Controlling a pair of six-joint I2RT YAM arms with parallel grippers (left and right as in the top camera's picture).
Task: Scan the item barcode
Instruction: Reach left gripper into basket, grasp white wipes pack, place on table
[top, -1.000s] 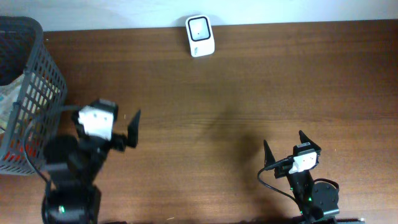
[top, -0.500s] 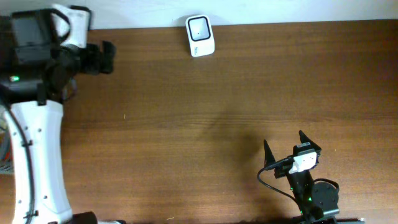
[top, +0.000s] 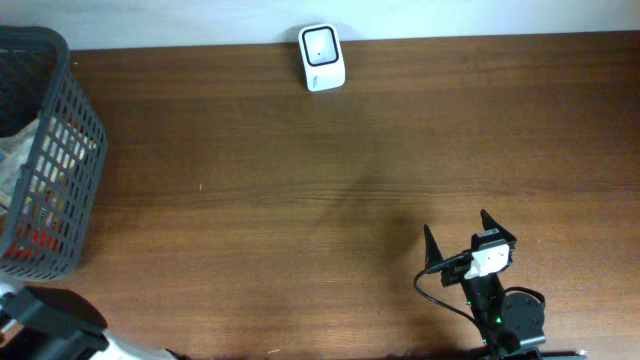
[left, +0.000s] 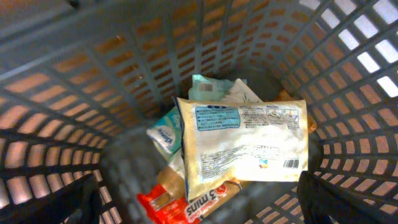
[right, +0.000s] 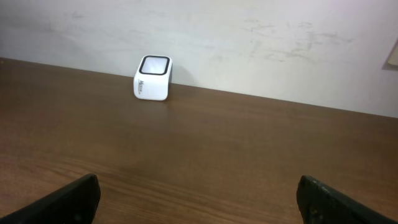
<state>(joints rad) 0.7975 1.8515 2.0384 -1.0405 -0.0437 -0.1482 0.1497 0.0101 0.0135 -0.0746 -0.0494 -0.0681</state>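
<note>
The left gripper should go on moving its open fingers down until they close on the cream packet's printed side (left: 239, 152), because the cream packet (left: 245, 143) lies uncovered on top of the red packet.
Looking down into the grey basket (left: 74, 112), the left wrist view shows several packets. On top lies a cream packet (left: 245, 146) with a blue label and a small barcode near its right corner. Under it are a red packet (left: 163, 210) and a teal-and-white one (left: 165, 134). My left gripper (left: 214, 199) hangs open above them, its dark fingers at the lower corners, holding nothing. The white scanner (top: 322, 58) stands at the table's far edge, also in the right wrist view (right: 153, 78). My right gripper (top: 458, 228) rests open and empty at the front right.
The basket (top: 60, 150) stands at the table's left end. Only a part of the left arm (top: 50, 335) shows at the bottom left corner of the overhead view. A pale wall (right: 249, 37) runs behind the scanner.
The left arm swung from beside the basket to above it, then almost out of the overhead view. The right arm has not moved.
</note>
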